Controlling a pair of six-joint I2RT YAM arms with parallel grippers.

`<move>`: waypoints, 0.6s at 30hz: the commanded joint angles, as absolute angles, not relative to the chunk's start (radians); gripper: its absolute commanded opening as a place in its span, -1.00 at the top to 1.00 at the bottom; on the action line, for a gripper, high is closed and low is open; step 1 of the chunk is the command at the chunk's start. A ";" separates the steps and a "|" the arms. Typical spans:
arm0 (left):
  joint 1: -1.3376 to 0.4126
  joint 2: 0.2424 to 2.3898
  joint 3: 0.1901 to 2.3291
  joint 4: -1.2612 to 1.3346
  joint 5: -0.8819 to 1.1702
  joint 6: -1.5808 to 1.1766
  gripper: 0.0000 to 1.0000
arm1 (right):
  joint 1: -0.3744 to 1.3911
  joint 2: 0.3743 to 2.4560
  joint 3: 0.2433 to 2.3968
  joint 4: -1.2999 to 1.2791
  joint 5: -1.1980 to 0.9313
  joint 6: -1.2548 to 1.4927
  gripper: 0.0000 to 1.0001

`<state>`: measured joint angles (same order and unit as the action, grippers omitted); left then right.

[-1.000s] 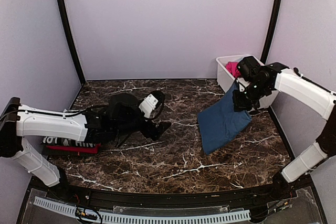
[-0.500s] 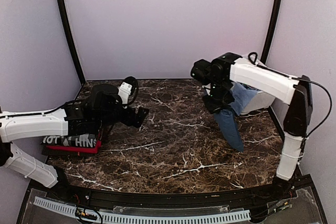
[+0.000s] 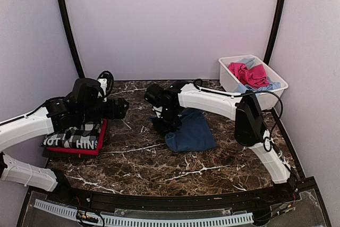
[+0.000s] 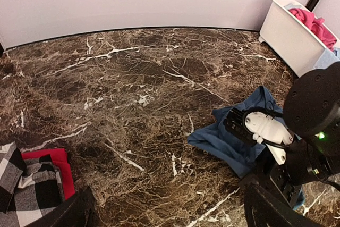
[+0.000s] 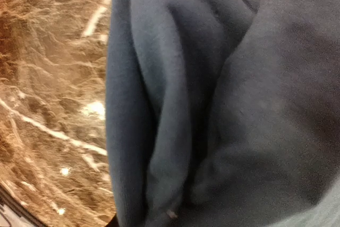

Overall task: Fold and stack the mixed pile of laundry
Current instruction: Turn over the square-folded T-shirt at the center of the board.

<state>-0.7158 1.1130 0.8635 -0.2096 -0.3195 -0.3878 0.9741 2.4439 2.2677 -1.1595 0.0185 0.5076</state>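
My left gripper should come to the edge (image 4: 195, 140) nearest the checked garment and straighten the navy blue tee (image 3: 192, 132), since it lies crumpled and slanted under my right gripper.
A navy blue tee (image 3: 194, 134) lies crumpled on the marble table (image 3: 133, 158) at the centre, and it also shows in the left wrist view (image 4: 220, 139). My right gripper (image 3: 164, 123) holds it by its left edge. In the right wrist view the navy cloth (image 5: 223, 104) covers the fingers. My left gripper (image 3: 121, 108) hovers open and empty above the table, its fingers (image 4: 74, 213) spread wide. Under the left arm, a black-and-white checked garment (image 3: 74, 137) rests folded on a red tee (image 3: 79, 150).
A white tub (image 3: 229, 81) stands at the back right with pink (image 3: 249, 73) and light blue (image 3: 265, 86) pieces in it. The table has black frame posts at its back corners and lilac walls around it.
My right arm has swung the navy tee from beside the tub leftward and lowered it onto the table centre. My left arm has drawn back left, above the folded stack.
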 commanded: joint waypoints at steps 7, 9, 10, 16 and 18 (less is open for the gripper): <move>-0.617 1.129 0.924 -0.311 -0.129 -0.555 -0.92 | 0.938 2.094 2.063 -0.803 -0.265 0.442 -0.68; -0.617 1.139 0.925 -0.298 -0.087 -0.567 -0.92 | 0.907 2.007 1.985 -0.754 -0.304 0.426 -0.70; -0.617 1.145 0.926 -0.288 -0.076 -0.570 -0.89 | 0.888 1.965 1.931 -0.728 -0.326 0.419 -0.69; -0.631 1.273 0.925 -0.227 0.124 -0.582 -0.51 | 0.704 1.785 1.574 -0.615 -0.339 0.381 -0.52; -0.645 1.333 0.927 -0.204 0.177 -0.577 -0.37 | 0.672 1.767 1.488 -0.604 -0.315 0.348 -0.47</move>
